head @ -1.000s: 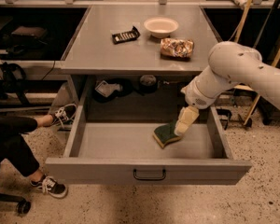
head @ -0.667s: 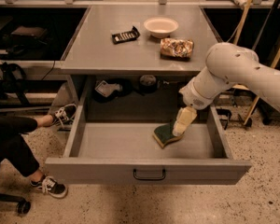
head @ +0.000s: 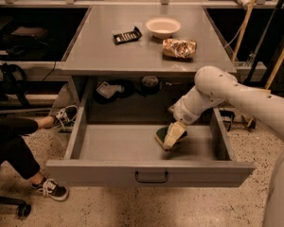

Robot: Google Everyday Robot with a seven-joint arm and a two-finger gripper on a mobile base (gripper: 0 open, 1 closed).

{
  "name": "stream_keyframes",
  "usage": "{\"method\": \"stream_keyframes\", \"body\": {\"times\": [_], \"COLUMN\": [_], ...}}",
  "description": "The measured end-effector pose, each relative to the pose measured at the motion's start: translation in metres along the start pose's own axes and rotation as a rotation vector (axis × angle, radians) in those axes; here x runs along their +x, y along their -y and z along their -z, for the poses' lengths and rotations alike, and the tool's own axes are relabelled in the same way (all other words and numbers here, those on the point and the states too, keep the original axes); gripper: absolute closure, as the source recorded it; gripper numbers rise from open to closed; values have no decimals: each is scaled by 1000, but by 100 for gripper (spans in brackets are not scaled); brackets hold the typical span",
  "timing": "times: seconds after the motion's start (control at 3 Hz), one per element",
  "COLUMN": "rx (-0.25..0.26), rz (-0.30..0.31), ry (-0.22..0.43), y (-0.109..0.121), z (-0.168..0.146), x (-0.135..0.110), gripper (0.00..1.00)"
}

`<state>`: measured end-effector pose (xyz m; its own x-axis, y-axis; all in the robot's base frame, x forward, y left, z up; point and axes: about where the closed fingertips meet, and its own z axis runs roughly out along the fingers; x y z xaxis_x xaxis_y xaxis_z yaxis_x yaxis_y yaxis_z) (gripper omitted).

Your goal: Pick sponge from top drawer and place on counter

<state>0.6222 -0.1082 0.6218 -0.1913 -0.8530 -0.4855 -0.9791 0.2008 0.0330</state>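
I keep lowering my gripper's fingers toward the sponge (head: 162,134), which lies under them and clear of the drawer's sides, until they are on both sides of its body (head: 167,140), and then close them.
The top drawer (head: 99,170) stands pulled out under the counter (head: 109,56), with a black handle (head: 151,177) on its front panel. The sponge (head: 160,134), dark green over yellow, lies in the drawer right of the middle. My gripper (head: 173,136) reaches down into the drawer from the right and sits over the sponge's right side, covering part of it. My white arm (head: 217,91) comes in across the drawer's right wall.
On the counter are a white bowl (head: 163,26), a crinkled gold snack bag (head: 179,48) and a flat black item (head: 127,35). A person's leg and shoes (head: 51,189) are at the drawer's left. Wooden poles (head: 244,22) lean at the right.
My gripper has moved down and to the left, from beside the sponge's right edge to over the sponge. The sponge has not moved.
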Motion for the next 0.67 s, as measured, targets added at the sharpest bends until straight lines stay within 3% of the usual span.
{"method": "stream_keyframes", "body": {"times": [0.33, 0.67], "rx": [-44, -48], "rz": [0, -1], "ry": [41, 41], "y": [-4, -5], "z": [-36, -38], "x": [0, 1], "gripper": [0, 0]}}
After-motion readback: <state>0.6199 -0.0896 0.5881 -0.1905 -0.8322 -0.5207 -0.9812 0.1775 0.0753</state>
